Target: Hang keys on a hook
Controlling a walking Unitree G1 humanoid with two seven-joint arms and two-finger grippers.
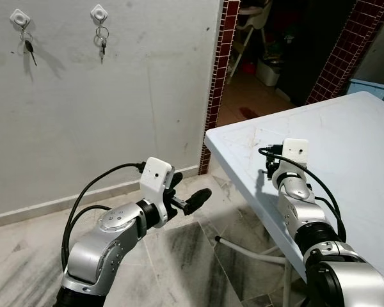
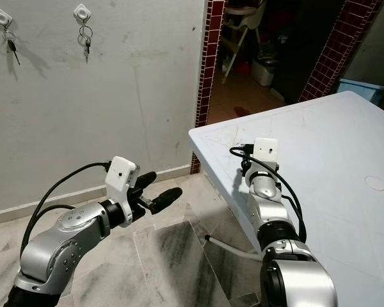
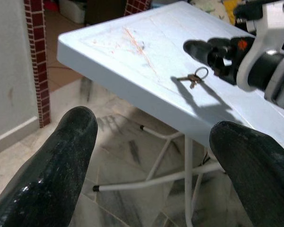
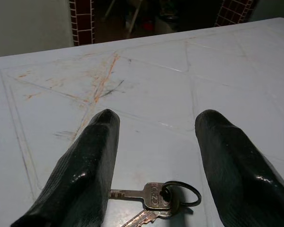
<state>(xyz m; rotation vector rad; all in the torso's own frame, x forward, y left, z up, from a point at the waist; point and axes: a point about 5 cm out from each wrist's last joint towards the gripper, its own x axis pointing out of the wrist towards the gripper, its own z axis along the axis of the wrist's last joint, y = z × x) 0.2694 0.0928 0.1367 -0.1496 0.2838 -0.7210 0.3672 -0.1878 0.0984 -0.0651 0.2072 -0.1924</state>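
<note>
The keys (image 4: 154, 198) spread out loosely from the thin metal key ring (image 4: 193, 188), so they will fall and hang from it when I lift the key ring.
A small bunch of keys on a ring (image 4: 157, 200) lies on the pale blue table (image 1: 352, 141) near its back left corner. My right gripper (image 4: 158, 118) hovers just over the keys, open, with a finger on either side and nothing held. The left wrist view also takes in the keys (image 3: 194, 77) and the right gripper (image 3: 206, 54). Beside the table, my left gripper (image 1: 191, 190) is raised above the floor, open and empty. Two white hooks (image 1: 20, 17) (image 1: 99, 11) sit high on the grey wall, each carrying a hanging key bunch.
A dark-red tiled column (image 1: 219, 77) borders a doorway into a dim room with a high chair (image 1: 253, 25). A blue bin (image 1: 374, 87) stands behind the table. White table legs (image 1: 253, 251) reach across the marble floor below the table's corner.
</note>
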